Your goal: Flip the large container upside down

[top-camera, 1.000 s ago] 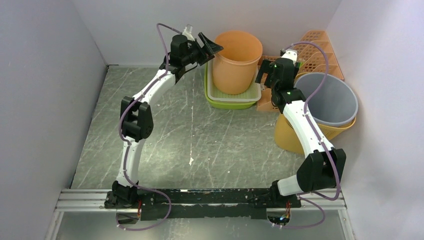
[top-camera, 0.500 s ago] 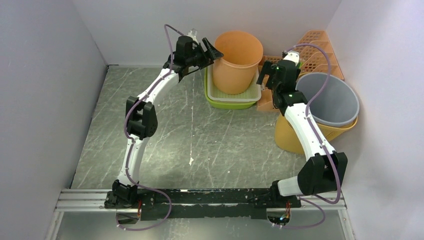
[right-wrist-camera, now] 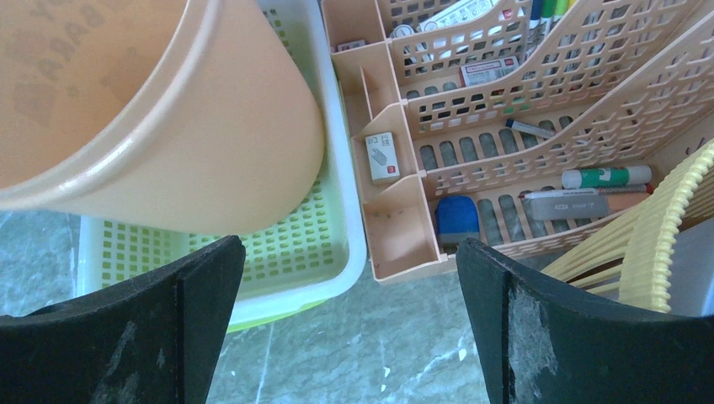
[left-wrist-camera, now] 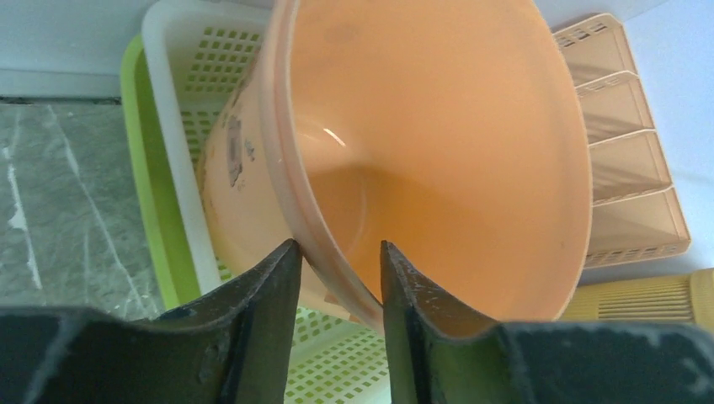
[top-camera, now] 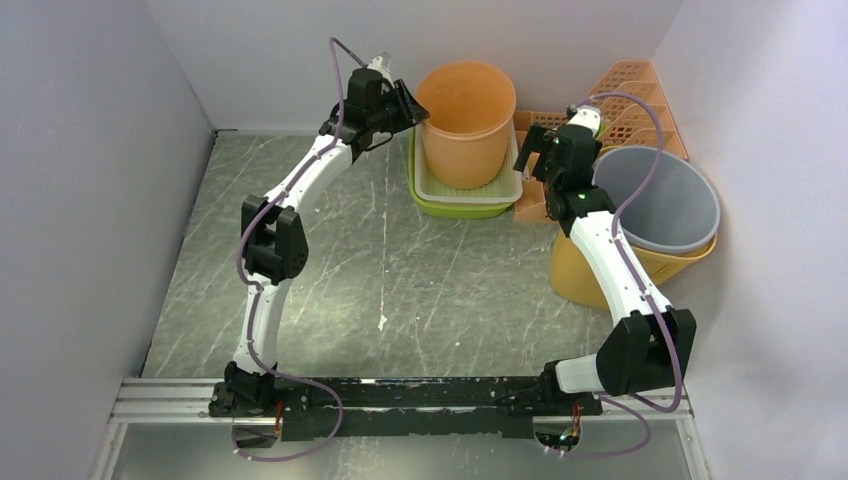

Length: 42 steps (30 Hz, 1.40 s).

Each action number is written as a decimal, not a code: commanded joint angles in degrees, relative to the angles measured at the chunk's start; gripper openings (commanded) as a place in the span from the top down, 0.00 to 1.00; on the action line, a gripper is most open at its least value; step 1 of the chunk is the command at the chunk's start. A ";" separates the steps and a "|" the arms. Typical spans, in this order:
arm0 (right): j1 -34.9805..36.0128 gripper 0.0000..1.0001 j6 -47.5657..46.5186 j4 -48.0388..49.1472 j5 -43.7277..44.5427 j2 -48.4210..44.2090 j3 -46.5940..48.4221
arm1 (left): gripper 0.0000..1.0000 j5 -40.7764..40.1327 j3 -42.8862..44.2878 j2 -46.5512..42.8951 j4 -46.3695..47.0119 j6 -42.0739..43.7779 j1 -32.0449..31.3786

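The orange bucket's rim [left-wrist-camera: 330,251] sits at a slant across my left gripper's fingers. I should grip it again squarely and take the bucket to the clear space [top-camera: 345,220] beside the white tray.
The large container [top-camera: 466,120] is an orange plastic bucket standing upright, mouth up, in a white perforated tray [top-camera: 432,183] at the back of the table. My left gripper [top-camera: 414,106] straddles its left rim: in the left wrist view one finger presses the outer wall and the other the inner wall of the bucket [left-wrist-camera: 438,126], and the left gripper [left-wrist-camera: 337,246] is shut on the rim. My right gripper [top-camera: 534,154] hovers open just right of the bucket [right-wrist-camera: 151,126]. Nothing lies between the wide-apart fingers of the right gripper [right-wrist-camera: 349,244], only tabletop and the tray corner [right-wrist-camera: 341,252].
The white tray sits in a green tray [left-wrist-camera: 135,126]. A peach desk organizer [right-wrist-camera: 505,101] with pens and erasers stands to the right of them. A grey bin [top-camera: 660,200] rests in a yellow basket [top-camera: 575,270] at the right wall. Walls close in at the back and both sides.
My left gripper moved right onto the bucket's rim and closed from wide open onto it. The right arm barely moved, still open.
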 commanded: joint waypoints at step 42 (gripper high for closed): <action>-1.11 0.00 1.17 2.62 -0.65 -1.42 -5.17 | 0.01 -13.54 -43.46 -19.21 38.05 20.85 -4.57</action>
